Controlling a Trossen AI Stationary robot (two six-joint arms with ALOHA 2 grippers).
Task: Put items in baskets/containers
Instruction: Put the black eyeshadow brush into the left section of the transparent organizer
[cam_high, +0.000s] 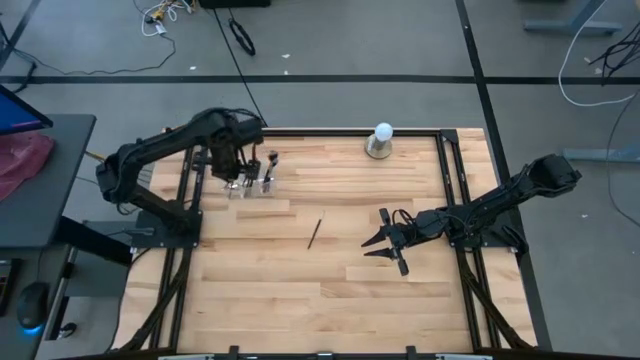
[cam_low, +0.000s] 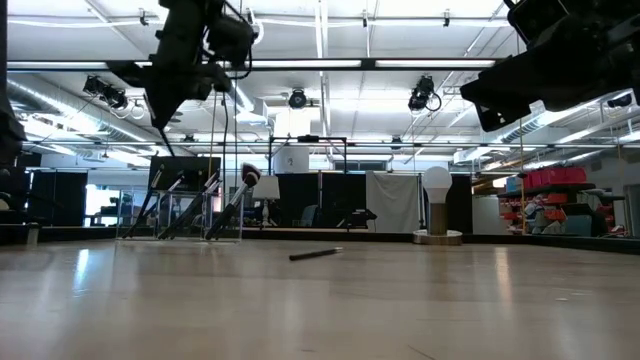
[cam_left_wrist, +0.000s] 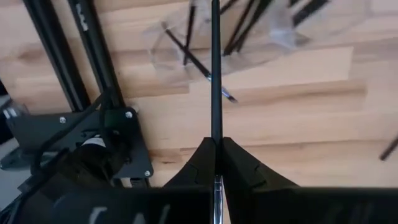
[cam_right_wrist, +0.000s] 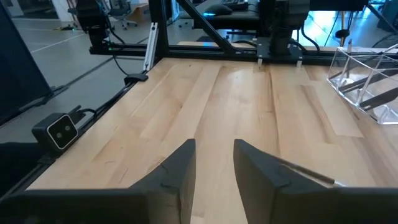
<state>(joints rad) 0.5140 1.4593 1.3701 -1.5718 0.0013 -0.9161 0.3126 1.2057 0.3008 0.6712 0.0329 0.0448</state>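
Note:
I should now move my left gripper down until the brush's handle is inside and then let go, because the brush's long handle (cam_low: 168, 145) points down at the clear holder's open top (cam_low: 152, 192).
The clear plastic holder (cam_high: 250, 185) stands near the table's far left and shows in the low view (cam_low: 185, 210). Several dark brushes lean in it. My left gripper (cam_high: 236, 165) hangs above it, shut on one thin dark brush (cam_left_wrist: 215, 74). That brush points down toward the holder's open top. Another brush (cam_high: 315, 232) lies flat on the wood near the table's middle (cam_low: 315, 254). My right gripper (cam_high: 385, 245) is open and low over the table, right of the lying brush (cam_right_wrist: 311, 174), touching nothing. My left gripper (cam_left_wrist: 216, 142) pinches the brush between its two fingers at the handle next to the silver ferrule (cam_left_wrist: 217, 190). The fingers come from above, pointing down, and lie along the brush. The brush is lifted clear, and its long dark handle (cam_left_wrist: 215, 37) sticks out past the fingertips.
A white ball on a grey round base (cam_high: 380, 140) stands at the table's far edge, right of the middle. Black frame rails (cam_high: 450, 180) run along the table's left and right sides. Bare wood (cam_high: 300, 290) spreads across the near half.

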